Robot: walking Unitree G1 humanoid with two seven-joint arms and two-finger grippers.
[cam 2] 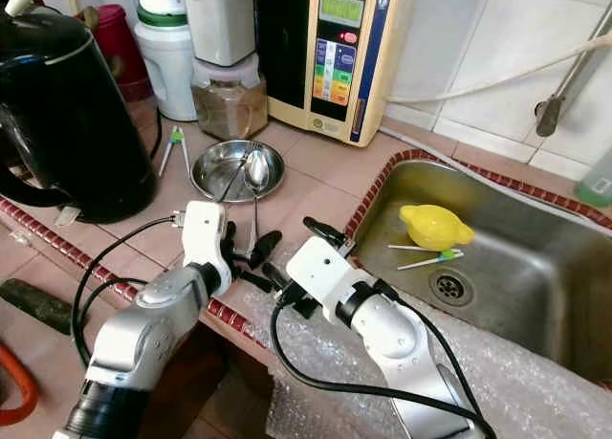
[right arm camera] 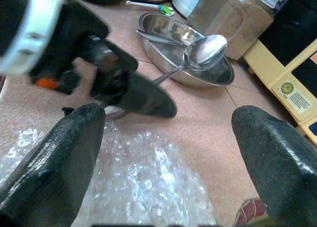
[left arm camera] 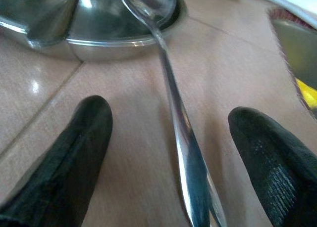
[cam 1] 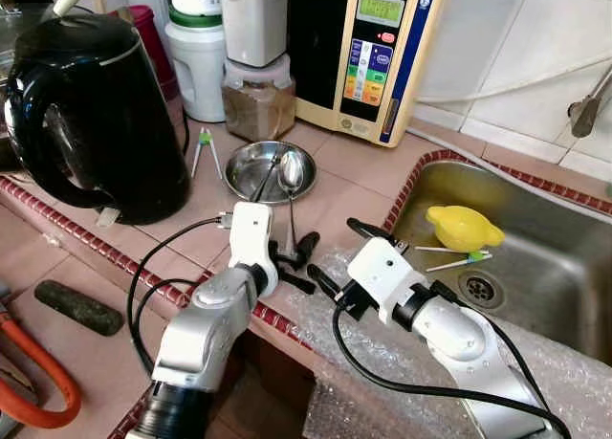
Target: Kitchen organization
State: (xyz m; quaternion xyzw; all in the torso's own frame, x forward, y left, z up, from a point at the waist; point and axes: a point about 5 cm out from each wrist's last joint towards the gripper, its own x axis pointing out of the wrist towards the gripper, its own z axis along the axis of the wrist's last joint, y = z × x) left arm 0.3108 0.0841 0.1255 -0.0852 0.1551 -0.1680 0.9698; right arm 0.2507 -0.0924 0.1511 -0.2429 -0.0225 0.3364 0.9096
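Observation:
The spoon's bowl [cam 1: 291, 172] rests on the dish's rim. The steel spoon [cam 1: 290, 214] should therefore come free when I lift it, and the second utensil should stay in the dish.
A long steel spoon [cam 1: 291, 174] lies with its bowl propped on the rim of a small steel dish [cam 1: 251, 164] and its handle [left arm camera: 174, 106] running across the tiled counter toward me. My left gripper [cam 1: 296, 260] is open, low over the counter, with one black finger [left arm camera: 79, 148] on each side of the handle's near end, not touching it. Just to its right, my right gripper [cam 1: 342, 255] is open above the bubble wrap [cam 1: 382, 339] and faces the dish [right arm camera: 198, 68]. A second utensil lies inside the dish.
A black kettle [cam 1: 96, 114] stands at the left. Behind the dish are a jar of brown powder [cam 1: 258, 99] and a water machine [cam 1: 368, 56]. Green-tipped tongs [cam 1: 204, 150] lie beside the dish. The steel sink [cam 1: 555, 296] on the right holds a yellow piece [cam 1: 464, 227].

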